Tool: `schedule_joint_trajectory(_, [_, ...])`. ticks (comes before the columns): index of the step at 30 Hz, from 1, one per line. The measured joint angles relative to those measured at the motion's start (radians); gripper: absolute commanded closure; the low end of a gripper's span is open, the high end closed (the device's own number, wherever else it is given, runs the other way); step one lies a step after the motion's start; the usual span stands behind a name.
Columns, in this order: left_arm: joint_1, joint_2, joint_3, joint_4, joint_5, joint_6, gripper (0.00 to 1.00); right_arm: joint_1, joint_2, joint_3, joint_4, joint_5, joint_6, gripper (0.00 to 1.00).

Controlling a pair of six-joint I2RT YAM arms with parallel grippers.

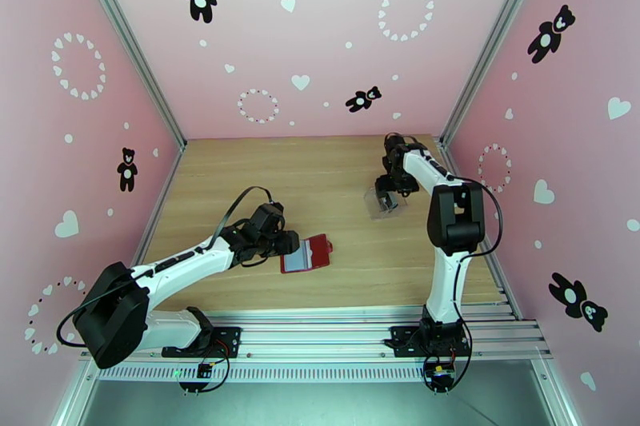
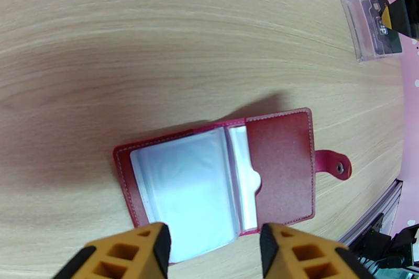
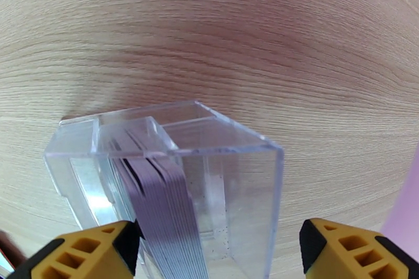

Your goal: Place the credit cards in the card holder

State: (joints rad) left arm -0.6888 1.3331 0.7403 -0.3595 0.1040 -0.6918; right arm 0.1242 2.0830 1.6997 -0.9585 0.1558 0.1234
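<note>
Next, my right gripper shifts until both fingers straddle the credit cards inside the box, because the clear box's side is between the cards and one finger.
The red card holder (image 2: pixel 280 170) lies open and flat on the wooden table, its pale clear sleeves (image 2: pixel 183 191) facing up and its snap tab (image 2: pixel 332 162) at the right. My left gripper (image 2: pixel 214 256) hovers open over its near edge, one yellow finger on each side; from above it (image 1: pixel 286 244) sits just left of the card holder (image 1: pixel 308 253). The credit cards (image 3: pixel 162 201) stand as a stack on edge inside a clear plastic box (image 3: pixel 230 170). My right gripper (image 3: pixel 220 256) is open, straddling that box, with its left finger (image 3: pixel 89 254) close by the stack.
The clear box (image 1: pixel 384 202) sits at the right middle of the table under the right gripper (image 1: pixel 390 194); it also appears in the left wrist view's top right (image 2: pixel 366 29). Bare wood lies between box and card holder. Pink walls close three sides; an aluminium rail (image 1: pixel 320 324) runs along the front.
</note>
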Motion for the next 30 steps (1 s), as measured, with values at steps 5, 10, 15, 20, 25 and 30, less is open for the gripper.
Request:
schedule_joint_trajectory(5, [0.000,0.000,0.000,0.000,0.000,0.000,0.49,0.001,0.000,0.004,-0.004,0.019,0.000,0.17])
schedule_joint_trajectory(10, [0.000,0.000,0.000,0.000,0.000,0.000,0.49,0.001,-0.001,0.006,-0.007,0.059,0.002,0.19])
schedule_joint_trajectory(15, [0.000,0.000,0.000,0.000,0.000,0.000,0.49,-0.003,-0.030,0.005,-0.006,0.095,0.008,0.27])
schedule_joint_trajectory(20, [0.000,0.000,0.000,0.000,0.000,0.000,0.49,-0.021,-0.089,0.002,-0.004,0.106,0.017,0.42])
schedule_joint_trajectory(25, [0.000,0.000,0.000,0.000,0.000,0.000,0.49,-0.031,-0.100,-0.006,0.000,0.088,0.023,0.45])
schedule_joint_trajectory(30, [0.000,0.000,0.000,0.000,0.000,0.000,0.49,-0.031,-0.100,-0.015,0.013,0.009,0.021,0.28])
